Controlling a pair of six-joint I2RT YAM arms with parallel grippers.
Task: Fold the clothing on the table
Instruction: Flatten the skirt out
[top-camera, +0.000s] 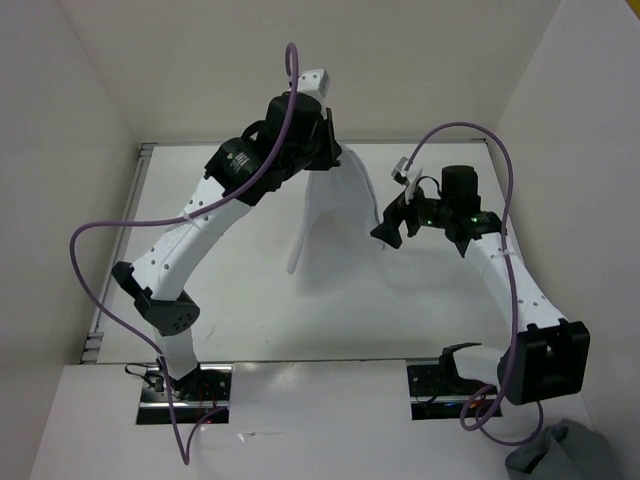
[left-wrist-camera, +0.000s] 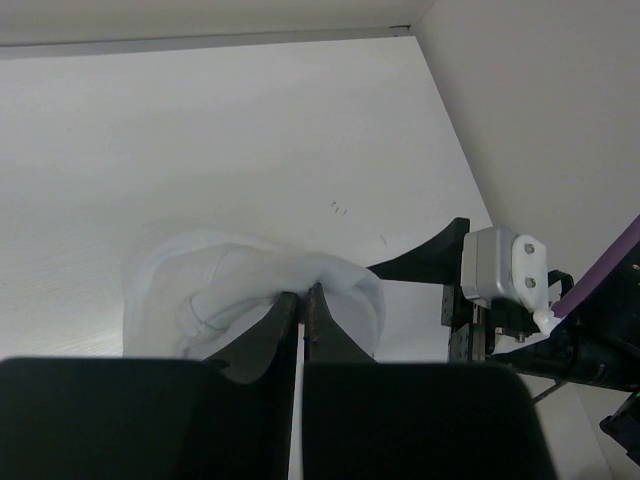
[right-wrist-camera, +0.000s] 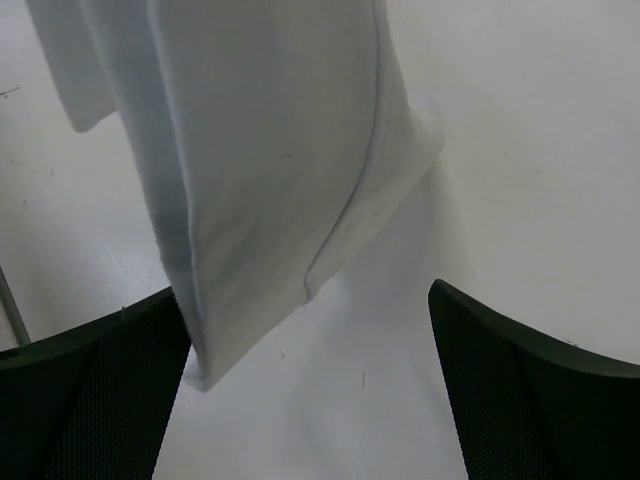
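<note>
The white clothing is hanging in a drape (top-camera: 342, 208) from my raised left gripper, so I should bring it down toward the table's near side (top-camera: 345, 292) and spread it flat before I fold it.
The white clothing (top-camera: 318, 215) hangs in a long drape from my raised left gripper (top-camera: 325, 158), its lower end hanging free above the table (top-camera: 440, 320). In the left wrist view the gripper (left-wrist-camera: 302, 296) is shut on a bunched fold of the clothing (left-wrist-camera: 240, 285). My right gripper (top-camera: 422, 236) hovers just right of the hanging cloth, open and holding nothing. In the right wrist view the clothing's (right-wrist-camera: 270, 150) lower corner dangles in front of the open gripper (right-wrist-camera: 305, 290), closer to the left finger (right-wrist-camera: 100, 380).
A grey-blue cloth bundle (top-camera: 565, 450) lies at the near right corner beside the right arm's base. White walls (top-camera: 80, 120) close the table in on three sides. The right arm's wrist camera mount (left-wrist-camera: 505, 272) shows close by in the left wrist view.
</note>
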